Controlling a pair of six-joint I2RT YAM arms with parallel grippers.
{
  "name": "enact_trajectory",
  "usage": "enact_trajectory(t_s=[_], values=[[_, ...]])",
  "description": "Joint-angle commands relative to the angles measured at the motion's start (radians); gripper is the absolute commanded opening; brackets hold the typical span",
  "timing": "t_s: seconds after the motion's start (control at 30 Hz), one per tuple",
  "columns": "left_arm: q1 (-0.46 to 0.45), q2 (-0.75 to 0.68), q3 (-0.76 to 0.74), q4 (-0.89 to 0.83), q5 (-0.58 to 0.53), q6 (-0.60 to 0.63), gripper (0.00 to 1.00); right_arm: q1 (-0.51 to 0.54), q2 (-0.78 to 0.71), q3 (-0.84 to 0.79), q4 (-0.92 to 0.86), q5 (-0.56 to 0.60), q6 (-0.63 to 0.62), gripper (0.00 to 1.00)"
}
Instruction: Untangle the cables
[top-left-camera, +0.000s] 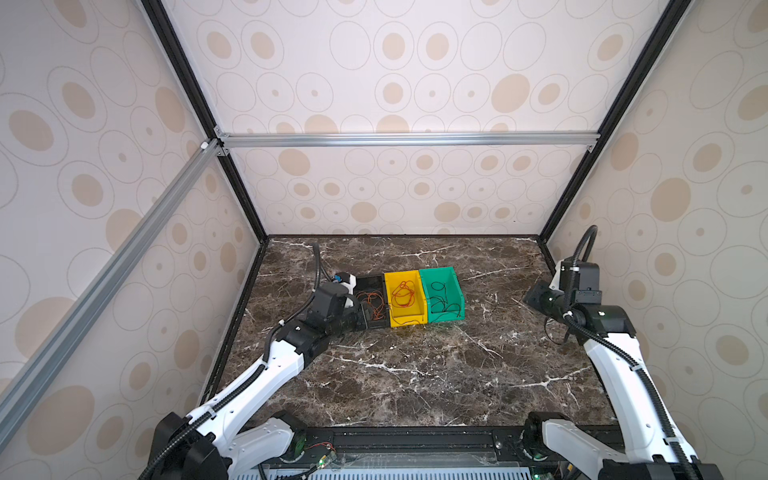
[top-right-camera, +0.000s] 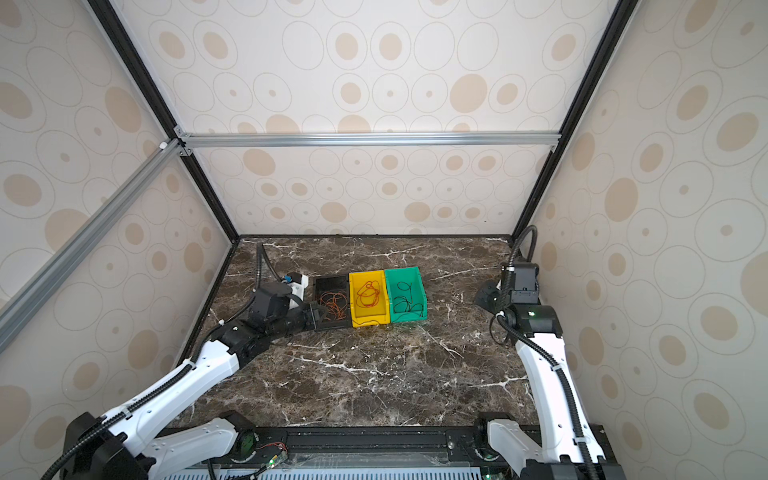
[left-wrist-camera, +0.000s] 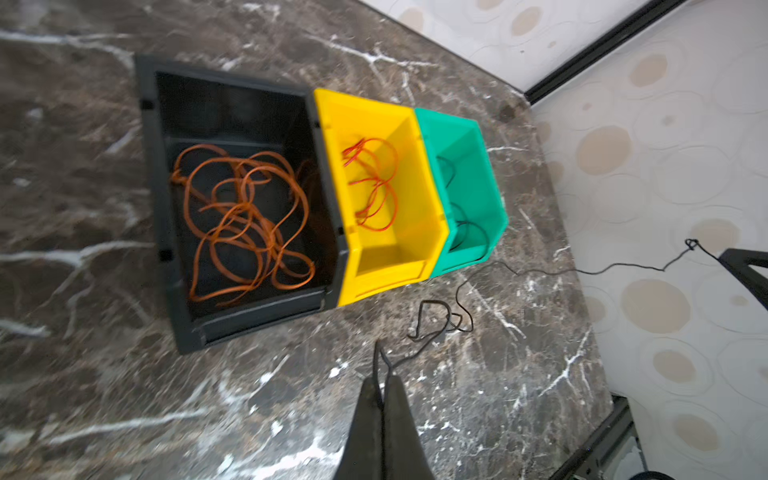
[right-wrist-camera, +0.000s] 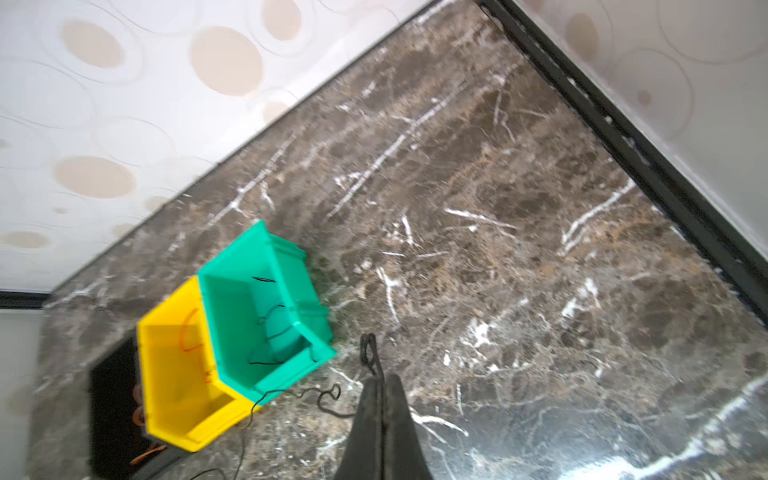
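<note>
The thin black cable (left-wrist-camera: 438, 302) is clear of the orange and red cables, so the robot's left gripper goes on carrying the cable's end until it can let go over the green bin (top-left-camera: 442, 293).
Three bins stand in a row. Orange cables (top-left-camera: 370, 303) (left-wrist-camera: 245, 220) lie tangled in the black bin (left-wrist-camera: 145, 124). Red cables (top-left-camera: 403, 293) (left-wrist-camera: 374, 187) lie in the yellow bin (left-wrist-camera: 395, 257). Black cables (top-left-camera: 442, 297) (right-wrist-camera: 274, 328) lie in the green bin (left-wrist-camera: 490, 199). One more thin black cable (left-wrist-camera: 690, 243) (right-wrist-camera: 368, 351) runs over the table in front of the bins. My left gripper (left-wrist-camera: 382, 376) (top-left-camera: 368, 318) is shut on one end of it, by the black bin. My right gripper (right-wrist-camera: 382, 376) (top-left-camera: 527, 298) is shut on the other end, off to the right.
The marble tabletop (top-left-camera: 415, 374) is walled on three sides by patterned panels with black frame posts. The right arm stands close to the right wall. A black rail (top-left-camera: 415, 436) runs along the front edge between the arm bases.
</note>
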Motion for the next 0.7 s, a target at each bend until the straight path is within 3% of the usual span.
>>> enact_trajectory(t_s=[0.0,0.27,0.4,0.67], values=[[-0.018,0.109,0.108,0.038,0.064,0.087,0.0,-0.001,-0.008,0.075,0.041,-0.11,0.031,0.0],[-0.067,0.425,0.361,0.155,0.128,0.124,0.0,0.001,0.049,0.182,0.135,-0.253,0.073,0.0],[-0.099,0.611,0.54,0.135,0.141,0.155,0.0,0.006,0.1,0.202,0.197,-0.324,0.092,0.0],[-0.105,0.887,0.806,0.075,0.154,0.179,0.0,0.05,0.173,0.25,0.257,-0.36,0.099,0.0]])
